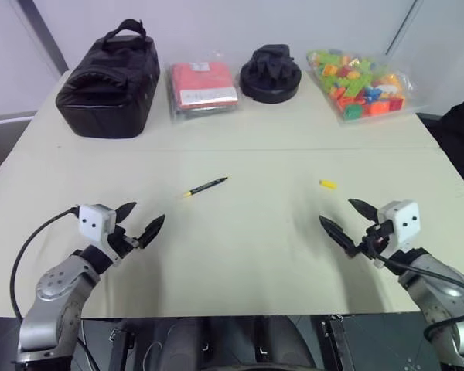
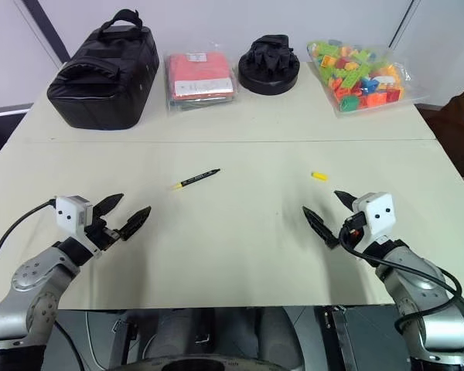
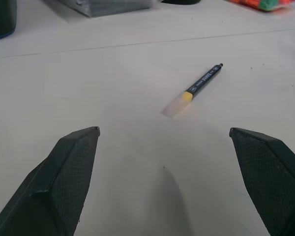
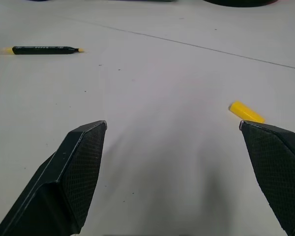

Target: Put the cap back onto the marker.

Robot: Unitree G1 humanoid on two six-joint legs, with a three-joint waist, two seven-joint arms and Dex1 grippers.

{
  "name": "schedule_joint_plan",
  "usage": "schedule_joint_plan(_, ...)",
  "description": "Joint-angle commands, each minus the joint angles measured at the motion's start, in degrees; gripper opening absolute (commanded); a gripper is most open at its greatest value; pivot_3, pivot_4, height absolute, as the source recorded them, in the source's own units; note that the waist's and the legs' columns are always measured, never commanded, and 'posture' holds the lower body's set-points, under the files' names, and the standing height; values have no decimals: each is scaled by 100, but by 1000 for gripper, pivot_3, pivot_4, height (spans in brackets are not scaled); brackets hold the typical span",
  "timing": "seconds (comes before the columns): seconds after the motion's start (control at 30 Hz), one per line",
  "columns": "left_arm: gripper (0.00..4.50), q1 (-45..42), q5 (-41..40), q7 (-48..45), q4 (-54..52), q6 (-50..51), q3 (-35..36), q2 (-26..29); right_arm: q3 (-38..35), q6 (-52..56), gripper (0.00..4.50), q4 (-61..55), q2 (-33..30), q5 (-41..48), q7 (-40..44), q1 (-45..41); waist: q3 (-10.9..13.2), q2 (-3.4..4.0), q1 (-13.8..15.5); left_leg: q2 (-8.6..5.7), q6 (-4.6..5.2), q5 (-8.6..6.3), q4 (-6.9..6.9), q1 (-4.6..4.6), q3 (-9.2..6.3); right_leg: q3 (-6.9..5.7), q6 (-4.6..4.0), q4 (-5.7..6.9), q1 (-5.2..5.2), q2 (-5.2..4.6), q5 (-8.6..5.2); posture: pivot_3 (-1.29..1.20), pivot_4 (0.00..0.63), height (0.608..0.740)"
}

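Note:
The marker's black end (image 1: pixel 224 179) gets thinner toward a small tip, so the yellow cap (image 1: pixel 328 184) will go straight over it and stay on when the robot pushes.
The marker (image 1: pixel 206 186), a thin black stick with a yellow band at its near-left end, lies uncapped on the cream table, left of centre. The small yellow cap (image 1: pixel 327 184) lies apart from it, right of centre. My left gripper (image 1: pixel 139 219) hovers open near the table's front left, short of the marker (image 3: pixel 201 83). Low at the front right, my right gripper (image 1: pixel 342 218) stands open just short of the cap (image 4: pixel 246 112), with nothing between its fingers.
Along the table's far edge stand a black bag (image 1: pixel 108 79), a red packet in clear plastic (image 1: pixel 203 87), a black round object (image 1: pixel 270 73) and a bag of multicoloured blocks (image 1: pixel 357 83). A seam (image 1: pixel 232 150) runs across the table.

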Motion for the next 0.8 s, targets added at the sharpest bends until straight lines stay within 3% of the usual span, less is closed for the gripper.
schedule_joint_plan(0.03, 4433, -16, 34, 1, -63, -82, 63, 61, -42, -142, 4500, -21, 31, -65, 11, -26, 0, 0, 1, 0, 0, 0, 0, 0, 0, 0, 0, 0, 0, 0, 0, 0, 150, 740)
schedule_joint_plan(0.8, 4433, -246, 109, -15, 275, -347, 107, 41, 42, -252, 4500, 167, 61, -289, 86, -178, 0, -1, 3, -3, 2, 1, 3, 0, 1, -2, 3, 2, 3, 6, 1, 0, 150, 740)
